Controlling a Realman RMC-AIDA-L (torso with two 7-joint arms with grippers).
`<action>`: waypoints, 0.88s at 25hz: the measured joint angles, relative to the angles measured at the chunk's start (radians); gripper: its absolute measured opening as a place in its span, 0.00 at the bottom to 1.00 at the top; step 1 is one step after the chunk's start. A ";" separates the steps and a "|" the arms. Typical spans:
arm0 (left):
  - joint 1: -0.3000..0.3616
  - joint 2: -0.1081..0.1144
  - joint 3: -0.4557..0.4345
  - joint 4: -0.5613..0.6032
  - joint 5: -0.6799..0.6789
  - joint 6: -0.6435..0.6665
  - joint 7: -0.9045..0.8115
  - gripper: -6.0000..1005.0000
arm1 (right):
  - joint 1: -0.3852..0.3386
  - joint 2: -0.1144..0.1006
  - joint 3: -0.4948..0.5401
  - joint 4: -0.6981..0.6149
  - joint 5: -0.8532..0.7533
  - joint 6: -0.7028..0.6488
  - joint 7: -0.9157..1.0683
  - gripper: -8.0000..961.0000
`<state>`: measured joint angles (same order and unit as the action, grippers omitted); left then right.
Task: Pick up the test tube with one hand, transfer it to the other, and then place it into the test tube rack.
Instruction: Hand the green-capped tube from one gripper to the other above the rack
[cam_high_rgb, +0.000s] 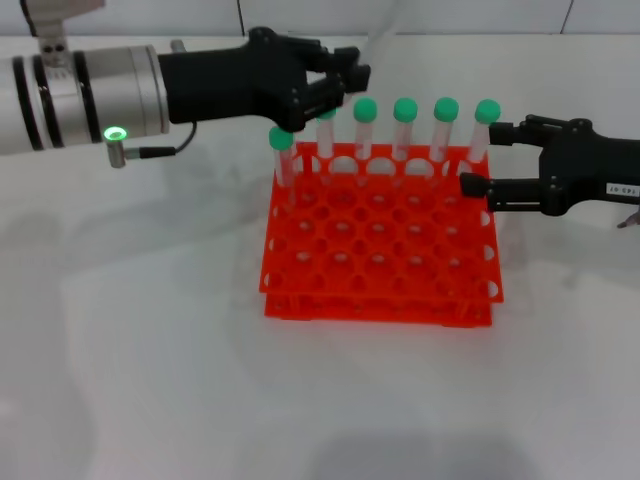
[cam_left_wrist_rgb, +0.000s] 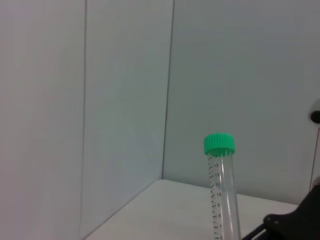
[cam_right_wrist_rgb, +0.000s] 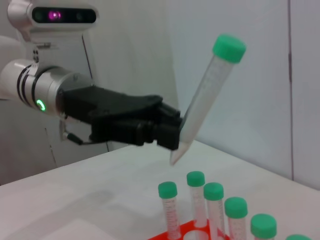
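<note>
The robot's left gripper holds the test tube close to its lower end, which has to go into the rack, so it should keep still while the right gripper moves up to the green cap.
My left gripper, on the wrist with the green light, is shut on the lower tip of the test tube above the rack's back row. The tube tilts up and away, green cap on top; in the head view only its faint clear body shows. The left wrist view shows the test tube upright against the wall. The orange-red test tube rack stands mid-table. My right gripper, with the white label, is open at the rack's back right corner, beside the outermost standing tube.
Several identical green-capped tubes stand in the rack's back row, also seen as a row of tubes in the right wrist view. White table lies around the rack, with a wall behind it.
</note>
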<state>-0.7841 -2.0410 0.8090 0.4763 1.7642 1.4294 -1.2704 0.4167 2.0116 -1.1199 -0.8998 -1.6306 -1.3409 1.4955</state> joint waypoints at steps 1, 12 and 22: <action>0.001 -0.002 0.001 0.000 0.000 0.001 0.000 0.20 | -0.002 0.000 0.000 -0.004 0.000 0.000 0.000 0.84; 0.008 -0.007 -0.004 -0.001 -0.002 0.027 -0.001 0.20 | -0.010 0.000 0.060 -0.042 0.000 0.005 0.001 0.84; 0.010 -0.003 -0.002 -0.001 -0.003 0.036 -0.006 0.20 | -0.010 -0.001 0.109 -0.045 0.044 0.007 0.006 0.83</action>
<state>-0.7743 -2.0440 0.8073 0.4755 1.7609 1.4658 -1.2762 0.4064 2.0106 -1.0111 -0.9443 -1.5867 -1.3341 1.5019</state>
